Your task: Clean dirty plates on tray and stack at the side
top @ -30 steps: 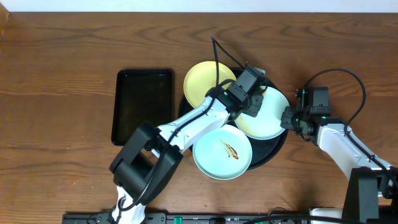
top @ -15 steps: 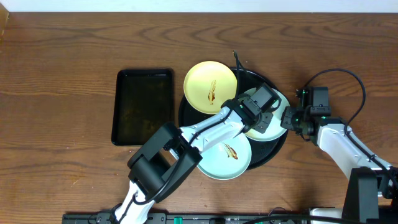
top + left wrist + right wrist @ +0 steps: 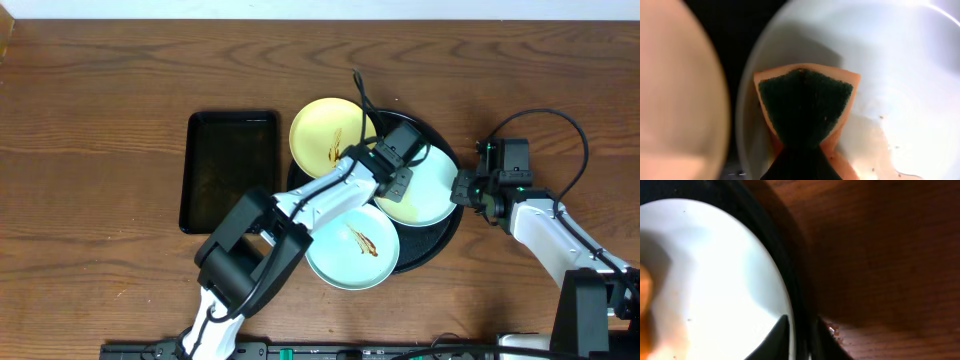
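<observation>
My right gripper spans the tray's rim [image 3: 798,302] along with the sponged mint plate, so it should open and pinch the plate's edge [image 3: 783,291] alone before lifting the plate off.
The round black tray [image 3: 443,233] holds three plates. The pale yellow plate [image 3: 318,140] at its upper left and a mint plate [image 3: 350,255] at the front both carry brown smears. My left gripper [image 3: 395,168] is shut on an orange sponge with a dark green face [image 3: 805,105] and presses it onto the second mint plate [image 3: 428,195], near that plate's left edge [image 3: 900,75]. A wet orange smear lies beside the sponge. My right gripper [image 3: 463,190] is shut on the tray's right rim [image 3: 802,305], one finger over the mint plate's edge [image 3: 715,280].
A rectangular black tray [image 3: 230,168] lies on the brown wooden table left of the plates. The left arm reaches diagonally over the front mint plate. Cables trail near the right arm. A few crumbs lie on the wood by the right fingers [image 3: 832,330].
My left gripper has brought the sponge down onto the left side of the right mint plate. The yellow and front mint plates shifted slightly left. The right gripper stayed.
</observation>
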